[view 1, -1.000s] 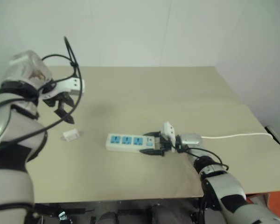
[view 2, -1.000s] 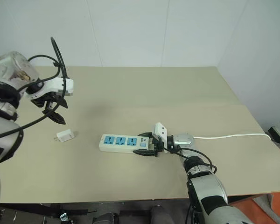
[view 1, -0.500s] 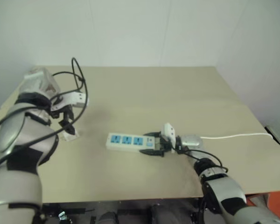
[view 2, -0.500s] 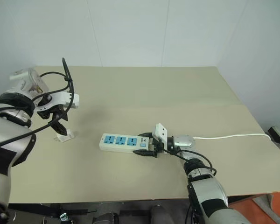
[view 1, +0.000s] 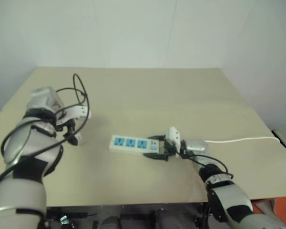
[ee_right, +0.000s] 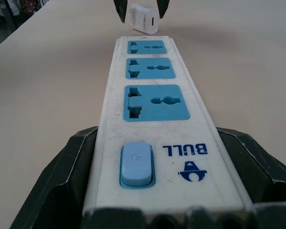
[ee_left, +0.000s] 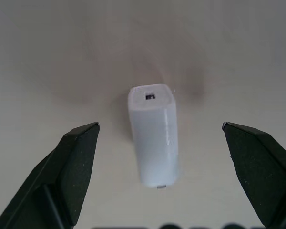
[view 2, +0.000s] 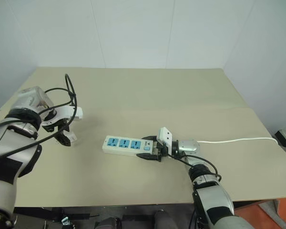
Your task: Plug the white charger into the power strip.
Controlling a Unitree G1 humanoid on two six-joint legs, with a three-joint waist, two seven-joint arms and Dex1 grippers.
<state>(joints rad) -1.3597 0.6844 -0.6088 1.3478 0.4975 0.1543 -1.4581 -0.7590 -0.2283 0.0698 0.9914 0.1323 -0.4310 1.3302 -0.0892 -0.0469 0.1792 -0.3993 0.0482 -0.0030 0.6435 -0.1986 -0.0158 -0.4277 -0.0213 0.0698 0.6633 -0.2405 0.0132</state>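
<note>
I expect the white charger [ee_left: 155, 143] to stand in the socket with its port up when I push it in, because a small dark port [ee_left: 150, 96] marks one end.
The white charger [ee_left: 152, 136] lies on its side on the beige table [view 2: 148, 95], at the left. My left gripper [view 2: 65, 136] points down over it, open, with one black finger [ee_left: 78, 157] on each side and a gap to the charger on both. The power strip [view 2: 126, 144] lies flat in the middle of the table, its three blue sockets facing up. My right gripper [view 2: 150, 149] is shut on the power strip's switch end [ee_right: 138, 160], its fingers pressed against both long sides. Past the strip's far end, the right wrist view shows the charger [ee_right: 143, 18].
The strip's thin white cord [view 2: 238, 140] runs off to the table's right edge. Bare tabletop stretches behind the strip up to the white wall [view 2: 133, 33]. The table's front edge [view 2: 109, 205] is close below both arms.
My left gripper has come down from above the table and now straddles the charger. The right gripper and the power strip have stayed where they were.
</note>
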